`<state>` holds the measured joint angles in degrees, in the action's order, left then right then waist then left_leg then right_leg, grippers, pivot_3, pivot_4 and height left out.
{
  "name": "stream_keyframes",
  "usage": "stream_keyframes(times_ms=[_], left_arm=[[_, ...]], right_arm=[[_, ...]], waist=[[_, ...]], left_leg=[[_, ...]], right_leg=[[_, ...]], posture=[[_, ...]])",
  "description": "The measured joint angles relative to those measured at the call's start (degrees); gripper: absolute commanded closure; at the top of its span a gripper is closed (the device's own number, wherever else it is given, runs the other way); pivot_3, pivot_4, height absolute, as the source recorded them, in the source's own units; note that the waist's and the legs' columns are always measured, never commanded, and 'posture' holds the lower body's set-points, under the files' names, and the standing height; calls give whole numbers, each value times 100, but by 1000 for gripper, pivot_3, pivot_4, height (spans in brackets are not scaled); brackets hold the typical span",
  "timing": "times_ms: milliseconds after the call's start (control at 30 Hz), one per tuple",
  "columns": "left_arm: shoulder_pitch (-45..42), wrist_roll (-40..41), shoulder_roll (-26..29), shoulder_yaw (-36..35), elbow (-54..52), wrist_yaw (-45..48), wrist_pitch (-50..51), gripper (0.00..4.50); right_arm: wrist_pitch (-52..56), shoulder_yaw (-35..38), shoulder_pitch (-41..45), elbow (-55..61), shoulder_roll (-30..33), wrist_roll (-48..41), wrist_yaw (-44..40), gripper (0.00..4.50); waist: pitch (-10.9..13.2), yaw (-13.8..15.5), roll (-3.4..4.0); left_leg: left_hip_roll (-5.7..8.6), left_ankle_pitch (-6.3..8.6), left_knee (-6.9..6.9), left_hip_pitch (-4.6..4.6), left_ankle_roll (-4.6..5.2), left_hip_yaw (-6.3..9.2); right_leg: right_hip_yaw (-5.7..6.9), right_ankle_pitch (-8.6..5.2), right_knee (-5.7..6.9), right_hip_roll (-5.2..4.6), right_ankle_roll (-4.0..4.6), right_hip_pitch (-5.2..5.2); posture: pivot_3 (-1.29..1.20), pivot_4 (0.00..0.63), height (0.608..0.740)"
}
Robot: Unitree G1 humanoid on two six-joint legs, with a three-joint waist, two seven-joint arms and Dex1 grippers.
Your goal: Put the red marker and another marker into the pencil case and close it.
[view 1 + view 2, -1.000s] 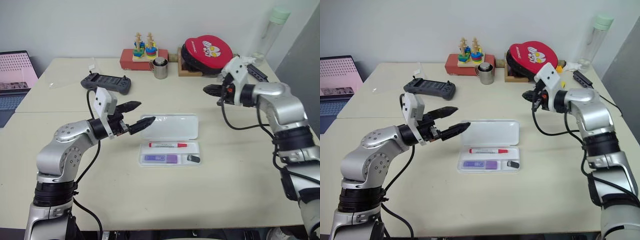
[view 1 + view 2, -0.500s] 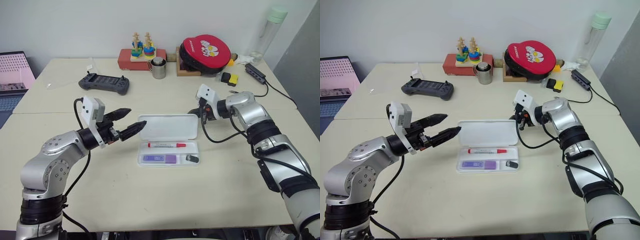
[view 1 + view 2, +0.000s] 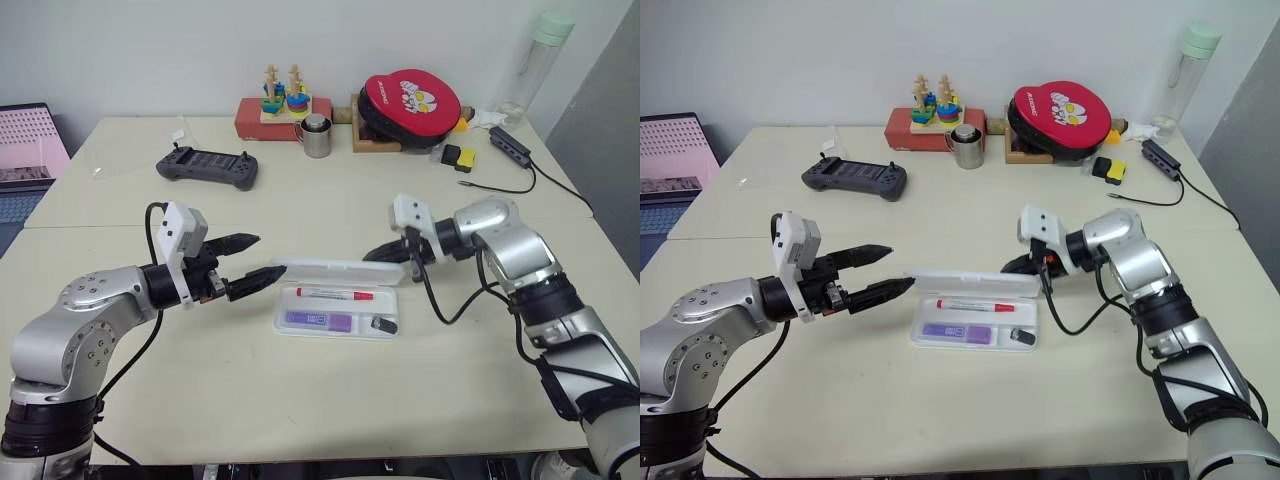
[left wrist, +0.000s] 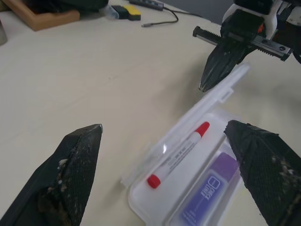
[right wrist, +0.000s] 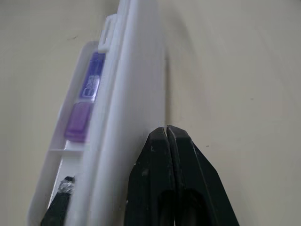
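Note:
My left gripper needs to move up out of the way while my right gripper pushes the back of the lid [image 5: 143, 113] to shut it, because my left gripper is hovering near the lid's end [image 3: 283, 270].
The white pencil case [image 3: 284, 324] lies open at the table's middle, its lid [image 3: 340, 271] tipped up on its hinge, about half raised. Inside lie the red marker [image 3: 334, 294] and, nearer me, the purple highlighter [image 3: 320, 320]; a small dark stub [image 3: 379, 322] sits at the tray's right end. My right gripper [image 3: 372, 256] is shut, its tip against the back of the lid, seen close in the right wrist view [image 5: 167, 132]. At the case's left end my left gripper [image 3: 268, 256] hovers open with nothing in it.
A grey game controller [image 3: 207, 166] lies at the back left. A metal cup [image 3: 318, 137], a red box with stacking toys [image 3: 272, 105] and a red round pouch [image 3: 413, 100] line the far edge. A bottle [image 3: 535, 65] and cable hub [image 3: 510, 145] stand far right.
My right gripper swung down and in behind the case, and the lid, which lay flat, now stands half raised. My left gripper drew back a little to the left.

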<state>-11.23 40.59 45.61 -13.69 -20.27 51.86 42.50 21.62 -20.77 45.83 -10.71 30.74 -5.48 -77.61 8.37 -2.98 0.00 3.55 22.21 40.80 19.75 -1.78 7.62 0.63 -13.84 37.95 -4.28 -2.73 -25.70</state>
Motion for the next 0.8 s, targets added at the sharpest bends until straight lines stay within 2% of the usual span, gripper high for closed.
stream_keyframes(times_ms=[267,467,633,767,800], left_arm=[[336,-32,419,231,-247,514,50,0],[205,-95,463,312,-189,577,-21,0],[-676,-129,-352,156,630,-391,-36,0],[-1076,-576,-675,94,1346,-1049,-342,0],[-1099,-693,-684,119,1488,-1101,-443,0]], right_arm=[[-122,-618,-499,902,167,653,265,4474],[27,-490,-742,1134,178,652,451,4474],[805,300,-1217,1318,-9,-171,706,4474],[1507,1473,-1387,1621,-13,-884,1308,3806],[1633,1687,-1401,1626,-10,-977,1445,3512]], waist=[[-3,40,-2],[-5,76,-3],[-2,134,-7],[-2,135,-5],[-2,135,-5]], left_leg=[[-2,0,-1,-6,0,-2],[-3,1,-10,-40,0,-2],[-2,0,-2,-35,0,0],[2,1,-5,-35,0,1],[1,1,-6,-35,-1,3]], right_leg=[[-1,0,-4,3,0,7],[-3,-1,-12,6,1,42],[-3,0,-8,8,1,37],[1,0,-8,5,0,34],[1,0,-9,5,0,35]], posture=[[0,150,740],[0,150,740],[0,150,740],[0,150,740],[0,150,740]])
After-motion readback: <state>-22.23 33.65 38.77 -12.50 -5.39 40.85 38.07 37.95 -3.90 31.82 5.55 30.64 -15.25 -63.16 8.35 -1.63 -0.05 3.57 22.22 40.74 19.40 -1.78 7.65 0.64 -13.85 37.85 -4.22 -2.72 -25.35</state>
